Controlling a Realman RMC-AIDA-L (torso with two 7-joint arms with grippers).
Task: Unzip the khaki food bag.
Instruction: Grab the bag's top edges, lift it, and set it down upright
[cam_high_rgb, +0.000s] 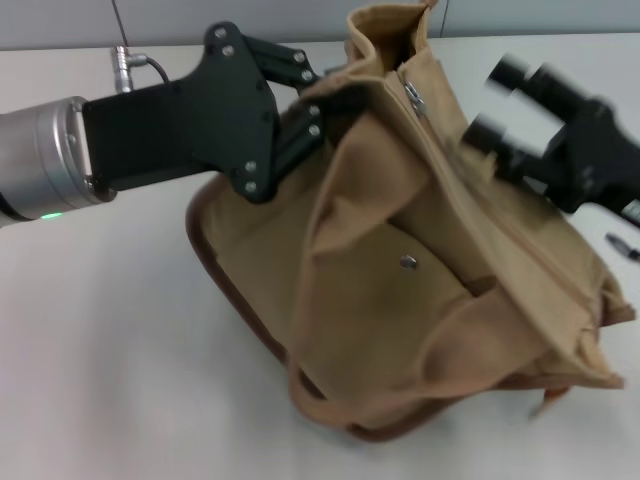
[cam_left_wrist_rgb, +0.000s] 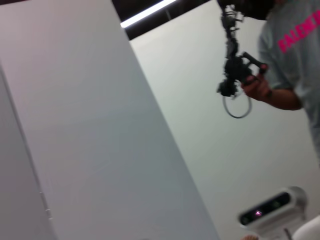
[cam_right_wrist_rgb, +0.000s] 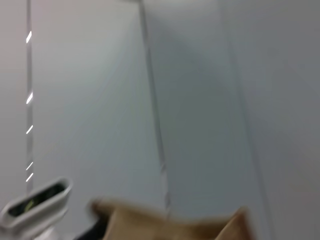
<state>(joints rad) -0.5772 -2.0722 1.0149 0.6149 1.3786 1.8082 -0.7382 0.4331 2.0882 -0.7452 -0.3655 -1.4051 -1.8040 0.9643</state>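
Observation:
The zipper pull (cam_high_rgb: 413, 98) is away from my open right gripper, which hovers next to the bag's slanted side (cam_high_rgb: 522, 240), so the gripper should move back and come in at the pull.
The khaki food bag (cam_high_rgb: 400, 260) hangs tilted above the white table (cam_high_rgb: 120, 340), with its silver snap (cam_high_rgb: 408, 263) facing up. Its top end is raised, and the metal zipper pull (cam_high_rgb: 415, 98) sits near that raised end. My left gripper (cam_high_rgb: 340, 100) comes in from the left and is shut on the bag's fabric by the zipper's end, holding it up. My right gripper (cam_high_rgb: 495, 100) hovers at the bag's right side close to the zipper line, open and empty. A strip of the tan bag (cam_right_wrist_rgb: 175, 225) shows in the right wrist view.
My right gripper's small cable connector shows at the right edge. A person (cam_left_wrist_rgb: 290, 55) holding a black device stands off by the wall in the left wrist view. A white device (cam_right_wrist_rgb: 35, 202) shows in the right wrist view.

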